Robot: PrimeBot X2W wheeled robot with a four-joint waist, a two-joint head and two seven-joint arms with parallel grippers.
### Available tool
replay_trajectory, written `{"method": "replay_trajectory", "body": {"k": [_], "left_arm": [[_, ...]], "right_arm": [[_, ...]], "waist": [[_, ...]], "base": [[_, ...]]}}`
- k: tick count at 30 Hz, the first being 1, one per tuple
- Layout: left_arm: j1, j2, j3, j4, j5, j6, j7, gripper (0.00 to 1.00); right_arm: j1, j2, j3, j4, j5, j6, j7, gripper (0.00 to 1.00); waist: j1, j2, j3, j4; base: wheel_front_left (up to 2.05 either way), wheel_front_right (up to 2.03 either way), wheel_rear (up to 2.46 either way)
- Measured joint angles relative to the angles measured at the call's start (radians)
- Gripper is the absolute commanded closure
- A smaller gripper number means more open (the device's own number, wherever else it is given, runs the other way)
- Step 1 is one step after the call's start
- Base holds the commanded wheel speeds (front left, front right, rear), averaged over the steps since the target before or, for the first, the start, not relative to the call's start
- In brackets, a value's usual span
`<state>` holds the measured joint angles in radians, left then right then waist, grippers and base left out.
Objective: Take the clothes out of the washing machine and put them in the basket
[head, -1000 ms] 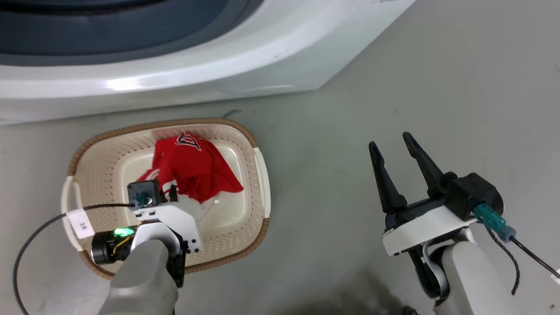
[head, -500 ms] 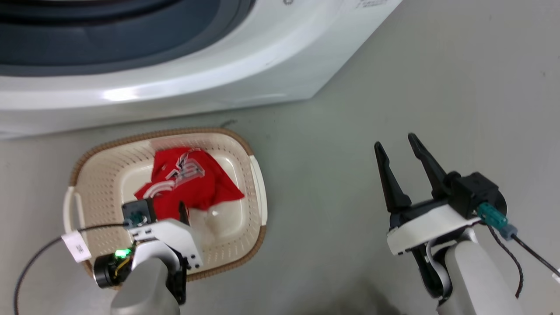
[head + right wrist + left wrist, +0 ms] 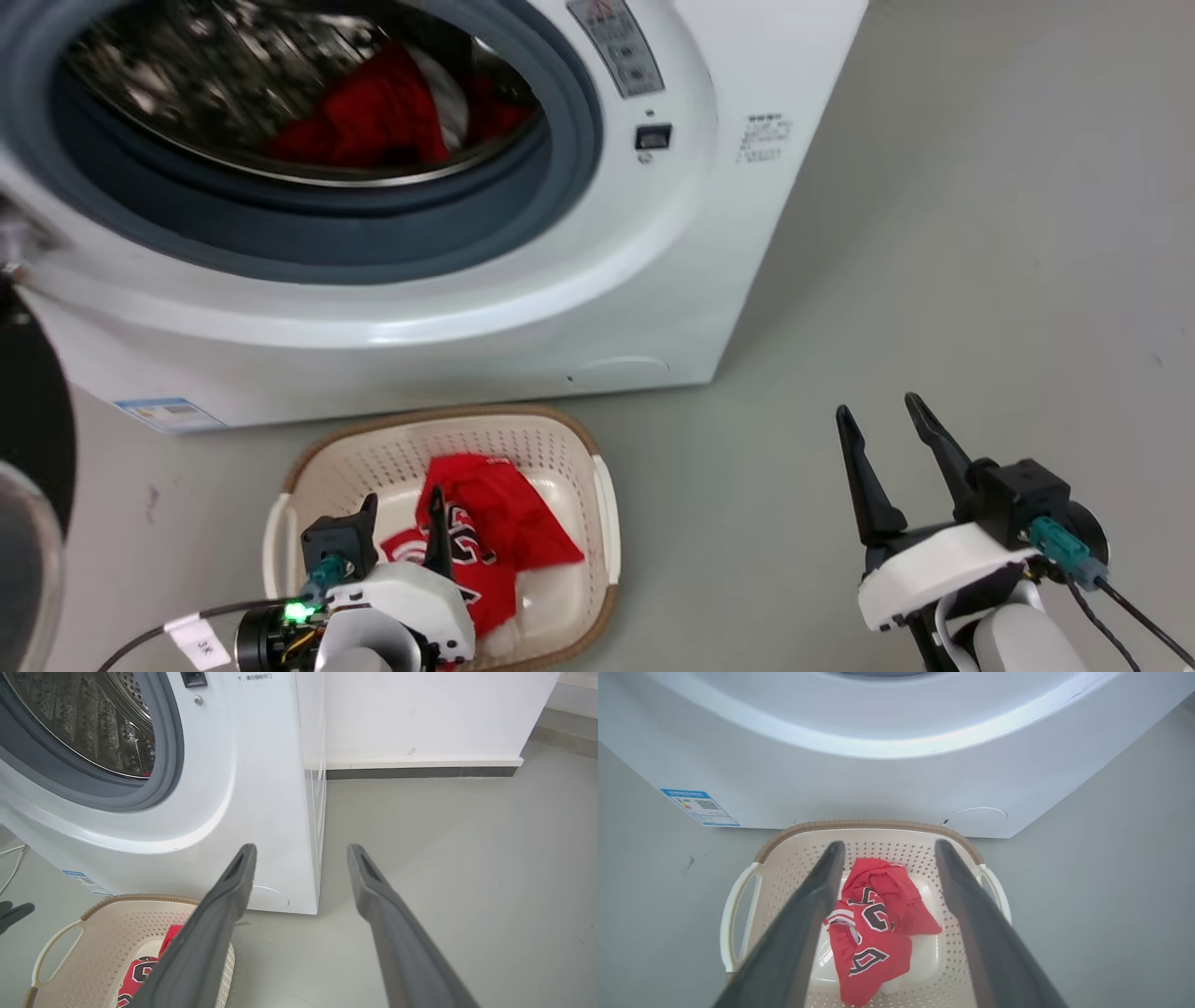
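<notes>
I expect the red clothes [image 3: 375,112] to come out together and leave the washing machine's drum empty when I pull, because they bunch together around the white fold [image 3: 443,99].
A red garment with black-and-white lettering [image 3: 490,541] [image 3: 878,924] lies loose in the cream basket [image 3: 569,467] [image 3: 794,858] on the floor in front of the white washing machine [image 3: 523,308]. More red clothes [image 3: 369,117] lie inside the steel drum behind the open grey-rimmed porthole. My left gripper [image 3: 401,513] [image 3: 885,847] hangs open just above the basket's near side, with nothing between its fingers. Over bare floor to the right of the basket, my right gripper [image 3: 882,425] [image 3: 301,851] is open and empty too.
The machine's dark glass door [image 3: 28,485] stands open at the far left edge. A blue-and-white label [image 3: 698,807] is stuck low on the machine's front. A white wall with a dark skirting [image 3: 420,772] runs behind the machine. Grey floor [image 3: 980,280] stretches to the right.
The head camera has tilted up, bringing the porthole and drum into view. The left gripper let the red garment drop into the basket and rose a little above it.
</notes>
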<state>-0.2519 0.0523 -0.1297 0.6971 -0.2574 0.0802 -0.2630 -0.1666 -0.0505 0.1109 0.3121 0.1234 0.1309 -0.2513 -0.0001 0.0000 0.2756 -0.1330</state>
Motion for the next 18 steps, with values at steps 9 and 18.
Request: {"method": "replay_trajectory", "body": {"k": [9,18], "left_arm": [[0.100,-0.002,-0.017,-0.318,0.035,0.044,0.000,0.00],[0.071,-0.002,-0.018,-0.435,0.081,0.059,0.000,0.00]], "right_arm": [[0.070,0.000,-0.035,-0.060,-0.022,0.000,0.033,0.00],[0.107,0.000,-0.050,-0.136,-0.035,0.000,0.071,0.00]], "waist": [[-0.0001,0.0001,-0.115,0.057],[-0.0001,0.0000,-0.154,0.073]], "base": [[0.00,0.00,0.00],[0.00,0.00,0.00]]}}
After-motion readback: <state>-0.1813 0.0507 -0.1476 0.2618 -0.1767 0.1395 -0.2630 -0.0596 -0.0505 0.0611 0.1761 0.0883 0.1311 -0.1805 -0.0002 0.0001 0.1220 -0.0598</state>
